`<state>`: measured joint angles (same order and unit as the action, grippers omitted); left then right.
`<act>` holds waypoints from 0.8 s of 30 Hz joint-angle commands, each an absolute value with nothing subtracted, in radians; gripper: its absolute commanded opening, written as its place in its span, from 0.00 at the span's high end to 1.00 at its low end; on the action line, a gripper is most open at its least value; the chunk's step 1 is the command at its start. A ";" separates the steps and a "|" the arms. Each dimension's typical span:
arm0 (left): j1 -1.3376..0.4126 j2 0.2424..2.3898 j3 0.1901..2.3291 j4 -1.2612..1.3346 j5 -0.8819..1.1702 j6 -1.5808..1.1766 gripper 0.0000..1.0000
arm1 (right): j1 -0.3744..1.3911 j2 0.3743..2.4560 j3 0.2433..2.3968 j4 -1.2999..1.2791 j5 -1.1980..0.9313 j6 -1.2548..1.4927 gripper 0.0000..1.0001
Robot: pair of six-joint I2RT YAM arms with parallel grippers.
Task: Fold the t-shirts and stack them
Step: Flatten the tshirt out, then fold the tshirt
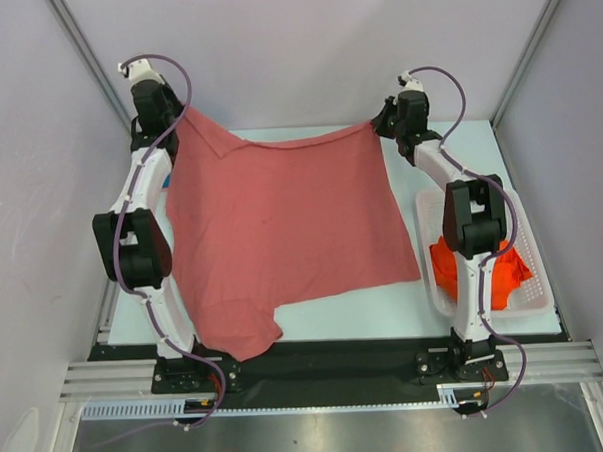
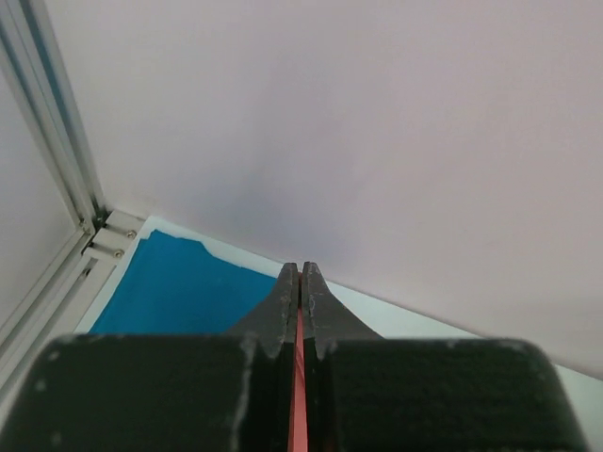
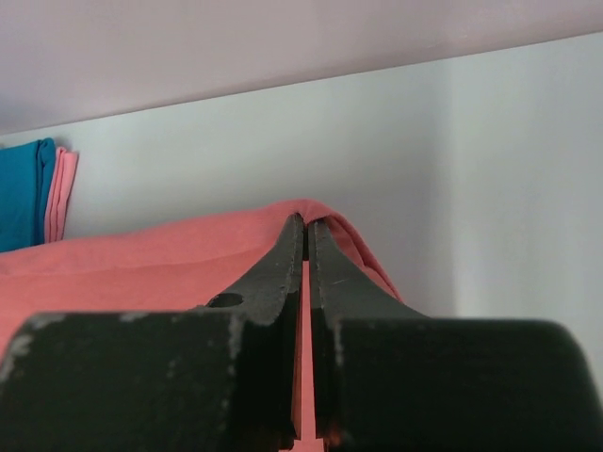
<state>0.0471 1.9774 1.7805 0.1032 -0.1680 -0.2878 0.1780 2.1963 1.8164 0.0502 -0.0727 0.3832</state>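
Observation:
The salmon-red t-shirt's raised far edge (image 1: pixel 225 136) is crowding the back wall and the folded teal-blue shirt. So next my left gripper pulls back and puts its corner of the salmon-red t-shirt down nearer the front (image 1: pixel 187 188).
A dusty salmon-red t-shirt (image 1: pixel 281 222) is stretched between both arms over the table, its near hem and a sleeve (image 1: pixel 236 334) lying toward the front. At the far left corner of the cloth my left gripper (image 1: pixel 184 114) is shut on it; in the left wrist view a thin red strip of cloth (image 2: pixel 299 377) shows between the closed jaws (image 2: pixel 300 269). My right gripper (image 1: pixel 379 123) pinches the far right corner, with the cloth (image 3: pixel 141 264) draped over its shut tips (image 3: pixel 306 221). A folded teal-blue shirt (image 3: pixel 19 193) with a light pink one (image 3: pixel 62 191) beside it lies at the back left.
A white lattice basket (image 1: pixel 538 294) stands at the right edge of the table, beside the right arm, with bright orange-red shirts (image 1: pixel 504 272) heaped inside. Enclosure walls stand close behind both grippers. The blue shirt (image 2: pixel 179 287) sits in the back left corner by the frame post (image 2: pixel 57 160).

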 commanded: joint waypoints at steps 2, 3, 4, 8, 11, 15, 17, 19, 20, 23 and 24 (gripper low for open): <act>0.054 1.977 1.920 0.144 -0.120 -0.317 1.00 | 0.156 2.195 1.902 0.092 -0.074 0.365 1.00; 0.054 1.980 1.933 0.143 -0.109 -0.324 1.00 | 0.155 2.198 1.907 0.091 -0.074 0.364 1.00; 0.052 1.983 1.939 0.158 -0.103 -0.325 1.00 | 0.153 2.197 1.913 0.091 -0.075 0.364 1.00; 0.051 2.020 2.037 0.138 -0.088 -0.336 1.00 | 0.143 2.187 1.917 0.091 -0.071 0.360 1.00; 0.045 2.043 2.065 0.109 -0.087 -0.325 1.00 | 0.137 2.192 1.924 0.095 -0.087 0.376 1.00; 0.043 2.007 1.968 0.124 -0.100 -0.328 1.00 | 0.137 2.207 1.934 0.081 -0.106 0.383 1.00; 0.041 1.985 1.922 0.124 -0.106 -0.330 1.00 | 0.137 2.206 1.927 0.077 -0.107 0.393 1.00; 0.041 1.968 1.898 0.110 -0.107 -0.336 1.00 | 0.137 2.204 1.925 0.068 -0.110 0.399 1.00; 0.041 1.961 1.876 0.106 -0.107 -0.336 1.00 | 0.135 2.201 1.924 0.064 -0.115 0.400 1.00; 0.041 1.936 1.842 0.075 -0.095 -0.344 1.00 | 0.133 2.197 1.927 0.043 -0.123 0.413 1.00; 0.038 1.916 1.832 0.063 -0.097 -0.345 1.00 | 0.135 2.194 1.927 0.037 -0.126 0.416 1.00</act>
<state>0.0441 2.0266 1.8481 0.0593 -0.1013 -0.3241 0.1421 2.2021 1.8820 0.0315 -0.1165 0.4000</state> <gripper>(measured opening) 0.009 0.018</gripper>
